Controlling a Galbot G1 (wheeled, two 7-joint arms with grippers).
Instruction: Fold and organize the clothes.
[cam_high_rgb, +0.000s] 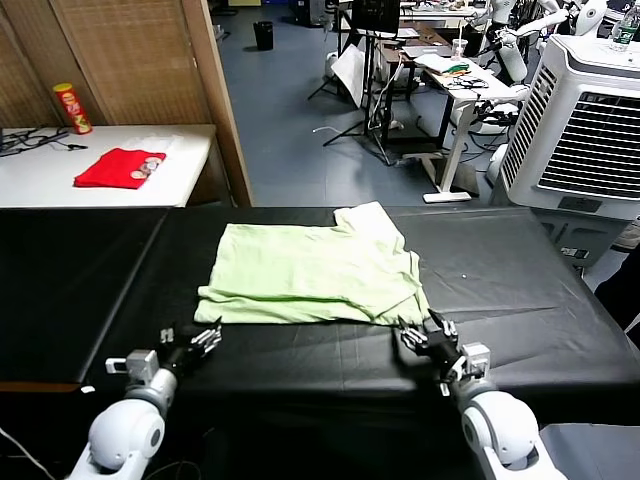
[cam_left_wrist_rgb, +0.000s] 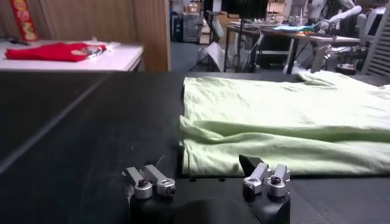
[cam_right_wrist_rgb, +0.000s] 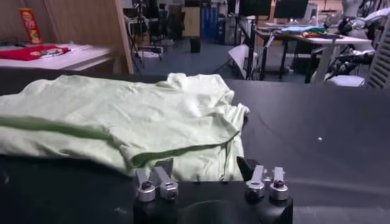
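Observation:
The shirt's near layer (cam_high_rgb: 312, 302) is lying in folds, so my left gripper and right gripper should pull its near corners (cam_high_rgb: 207, 312) toward me before they fold the shirt's far edge over.
The clothes, one pale green shirt (cam_high_rgb: 310, 275), lie folded flat in the middle of the black table (cam_high_rgb: 520, 290), a sleeve sticking out at the far right. My left gripper (cam_high_rgb: 197, 340) sits low at the shirt's near left corner, open, with the doubled hem (cam_left_wrist_rgb: 286, 115) just beyond its fingers and nothing between them (cam_left_wrist_rgb: 204, 171). My right gripper (cam_high_rgb: 420, 335) is at the near right corner. Its jaws (cam_right_wrist_rgb: 204, 167) stand apart with the shirt's near edge (cam_right_wrist_rgb: 122, 115) reaching in between the fingertips.
A bright red garment (cam_high_rgb: 118, 168) and a chips can (cam_high_rgb: 72, 108) lie on a white side table at the back left. A wooden partition (cam_high_rgb: 140, 60) stands behind it. A white air cooler (cam_high_rgb: 585, 130) stands at the far right.

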